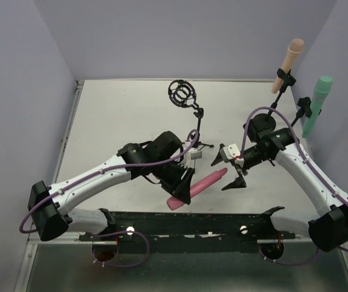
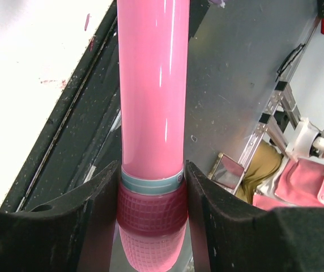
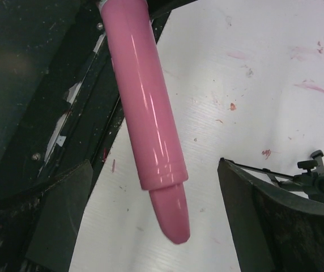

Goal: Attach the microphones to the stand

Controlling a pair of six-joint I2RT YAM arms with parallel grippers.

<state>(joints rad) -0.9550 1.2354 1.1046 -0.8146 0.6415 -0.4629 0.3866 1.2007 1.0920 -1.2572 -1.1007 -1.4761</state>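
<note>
The pink microphone (image 1: 205, 183) is lying crosswise in my left gripper. My right gripper should take the tapered tail (image 1: 222, 171) first, and then my left gripper should take hold of the microphone's grille again end-on.
My left gripper (image 1: 185, 190) is shut on the pink microphone (image 1: 199, 187) near its grille end and holds it above the table; the black pads press both sides of the mesh band (image 2: 152, 207). My right gripper (image 1: 236, 176) is open, its fingers wide on either side of the pink microphone's tapered tail (image 3: 170, 218) without touching it. The peach microphone (image 1: 287, 64) and the teal-green microphone (image 1: 317, 104) sit clipped upright in stand holders at the back right. An empty black shock-mount ring (image 1: 181, 92) stands on a small tripod stand (image 1: 197, 125).
A black rail (image 1: 192, 222) runs along the table's near edge, under the pink microphone's head. Purple cables loop off both arms. The white table (image 1: 113, 115) has grey walls on three sides.
</note>
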